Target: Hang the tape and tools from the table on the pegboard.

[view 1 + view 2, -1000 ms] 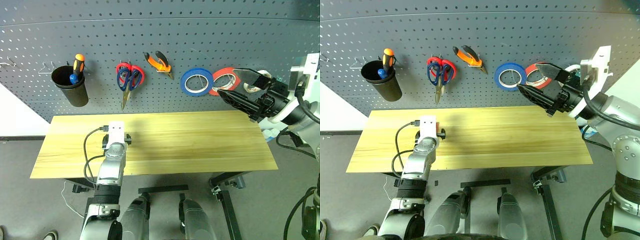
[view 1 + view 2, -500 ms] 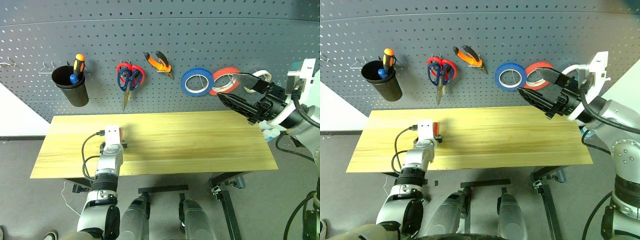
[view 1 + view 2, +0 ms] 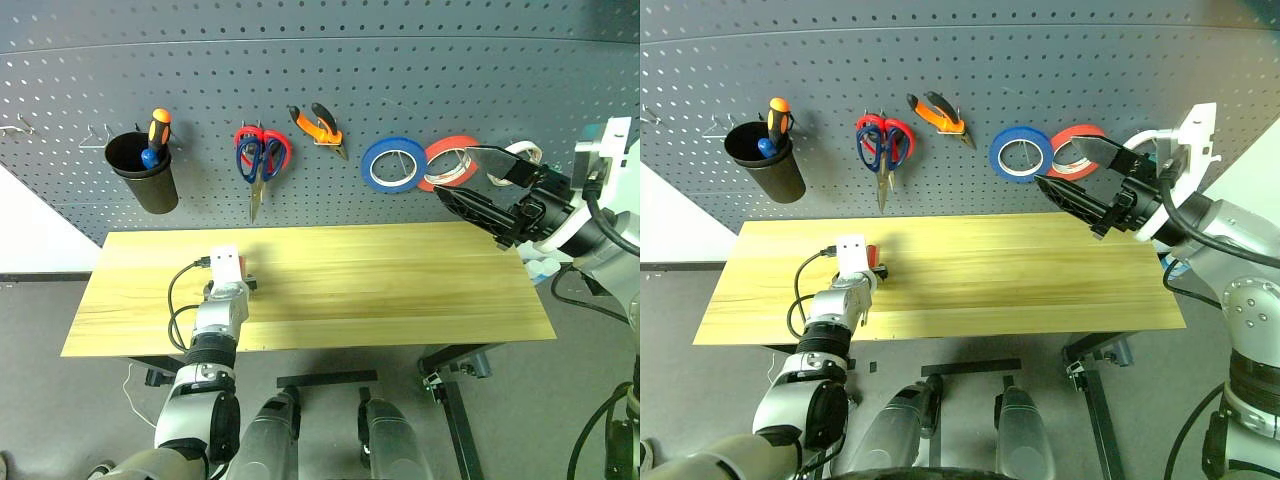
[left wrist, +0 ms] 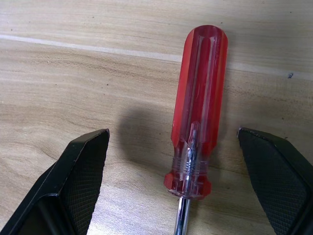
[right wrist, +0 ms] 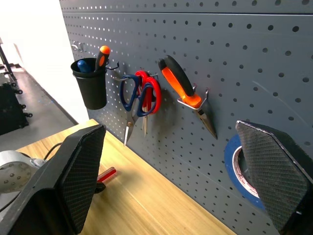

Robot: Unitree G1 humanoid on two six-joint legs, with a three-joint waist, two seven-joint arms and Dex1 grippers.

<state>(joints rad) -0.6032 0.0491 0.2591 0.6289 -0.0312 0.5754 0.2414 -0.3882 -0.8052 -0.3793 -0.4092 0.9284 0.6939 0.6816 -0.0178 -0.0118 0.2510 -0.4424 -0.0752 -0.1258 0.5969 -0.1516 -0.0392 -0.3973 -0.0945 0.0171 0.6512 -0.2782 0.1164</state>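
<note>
The red-handled screwdriver [image 4: 198, 112] should stand in the black cup with its handle showing when the robot lowers it in, because other handles [image 3: 159, 128] stick up above the black cup's rim.
The red-handled screwdriver [image 4: 198, 112] lies flat on the table [image 3: 400, 285], at its left part. My left gripper [image 4: 171, 142] is low over it and open, one finger on each side of the handle and neither touching it. The orange-and-black pliers [image 3: 318, 125] and the dark-handled scissors [image 3: 256, 165] hang on the pegboard [image 3: 420, 60]. My right gripper [image 3: 455, 172] is open and empty, raised in front of the board by the red tape roll [image 3: 450, 162]. The whitish tape [image 3: 524, 150] shows partly behind it.
A black cup [image 3: 140, 172] with an orange-and-black screwdriver hangs at the board's left. Red-handled scissors [image 3: 272, 150] share the hook area with the dark ones. A blue tape roll [image 3: 394, 163] hangs beside the red one. A cable [image 3: 180, 300] loops from my left wrist.
My left gripper has sunk toward the table and edged forward, so its open fingers now flank the screwdriver's handle. The right gripper has hardly moved.
</note>
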